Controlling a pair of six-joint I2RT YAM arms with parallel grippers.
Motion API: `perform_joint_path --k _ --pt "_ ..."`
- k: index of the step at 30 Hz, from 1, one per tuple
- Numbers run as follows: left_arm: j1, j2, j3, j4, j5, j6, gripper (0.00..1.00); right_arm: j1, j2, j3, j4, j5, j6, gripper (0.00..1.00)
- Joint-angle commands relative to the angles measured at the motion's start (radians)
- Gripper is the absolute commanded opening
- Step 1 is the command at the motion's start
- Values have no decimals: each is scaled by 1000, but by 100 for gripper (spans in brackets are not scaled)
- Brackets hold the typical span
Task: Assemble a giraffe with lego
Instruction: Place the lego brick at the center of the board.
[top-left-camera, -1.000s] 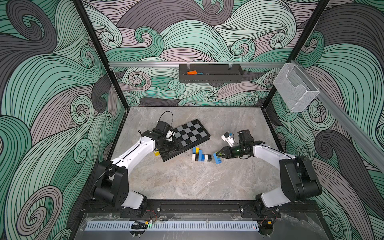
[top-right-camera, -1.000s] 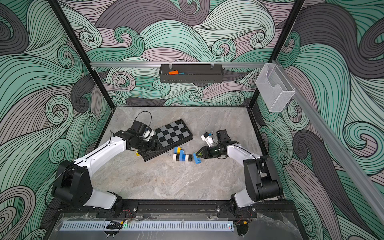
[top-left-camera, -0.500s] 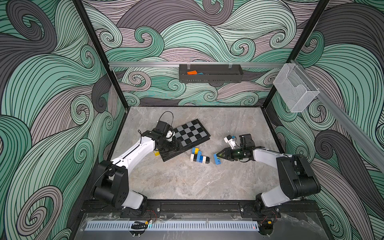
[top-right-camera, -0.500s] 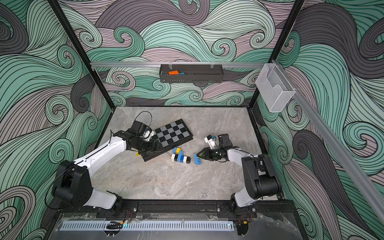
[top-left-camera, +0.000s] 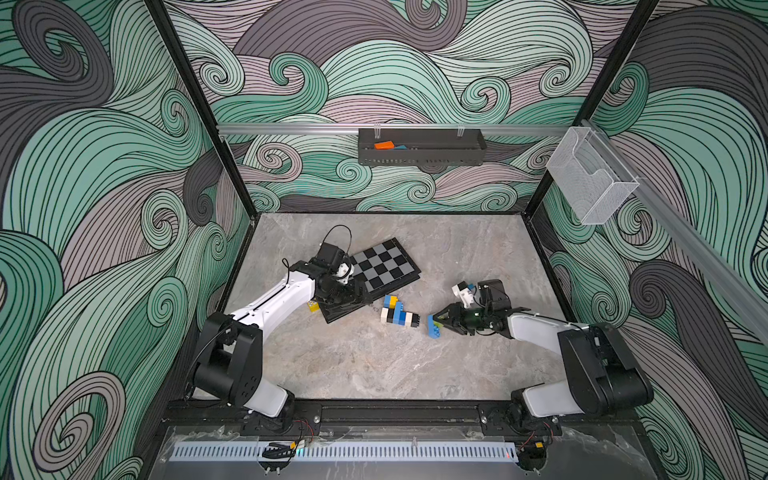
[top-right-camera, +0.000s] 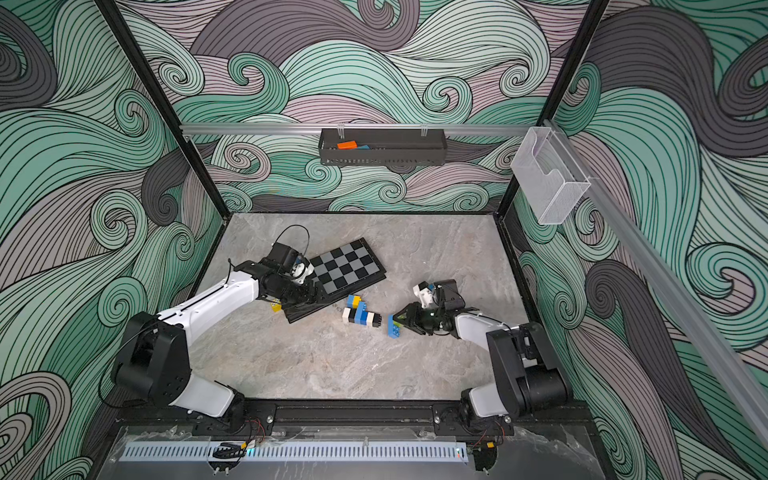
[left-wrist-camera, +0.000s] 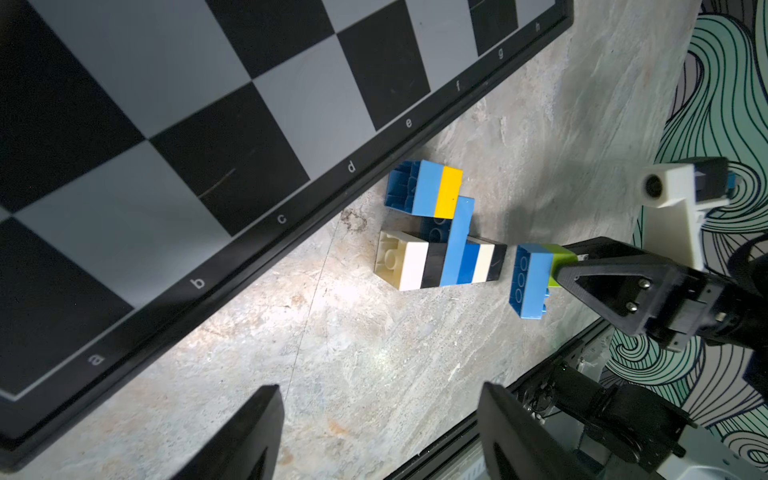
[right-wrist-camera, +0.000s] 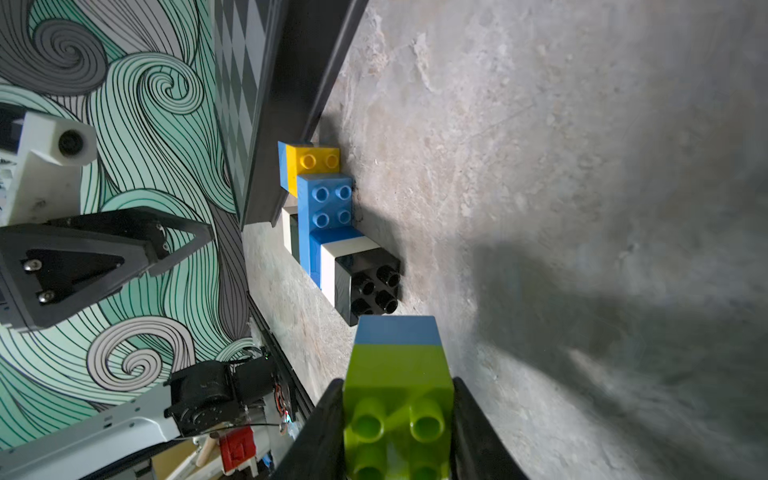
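Observation:
Next, my right gripper moves the blue brick back until my left gripper keeps the giraffe's white end (top-left-camera: 385, 315) still, because the giraffe's black studded end (top-left-camera: 415, 320) is lying unheld.
The giraffe (top-left-camera: 398, 312) (top-right-camera: 360, 312) lies on its side on the table in both top views, a joined run of white, black, blue and yellow bricks (left-wrist-camera: 440, 253) with a black studded end (right-wrist-camera: 368, 286). My right gripper (top-left-camera: 437, 322) (right-wrist-camera: 397, 390) is shut on a lime-green brick (right-wrist-camera: 397, 374) that carries a blue brick (left-wrist-camera: 530, 282) on its far end. That blue brick sits a small gap from the black end. My left gripper (top-left-camera: 353, 297) (left-wrist-camera: 379, 390) is open and holds nothing, over the board's near corner.
The black-and-grey chequered board (top-left-camera: 386, 266) lies tilted behind the figure, under the left wrist. A loose yellow brick (top-left-camera: 313, 306) sits beside the left arm. A black tray (top-left-camera: 422, 147) hangs on the back wall and a clear bin (top-left-camera: 590, 183) on the right wall.
The right gripper, with its lime-and-blue piece, has shifted slightly toward the table's front. The lying figure slid a little to the left. The left arm has moved slightly to the right.

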Motion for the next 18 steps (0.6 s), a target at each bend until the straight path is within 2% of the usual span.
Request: perform_joint_path --k 1,10,13,18 --pt "-13 3 14 10 23 -8 78 13 20 -42 114 34 109 40" --pt "-42 5 -9 36 23 -26 78 37 97 -31 112 76 103 41" --pt "-51 11 -9 45 21 -33 78 43 77 -7 31 111 79 43" --pt "-56 25 -1 60 20 -43 78 47 -37 42 -187 205 -6 48"
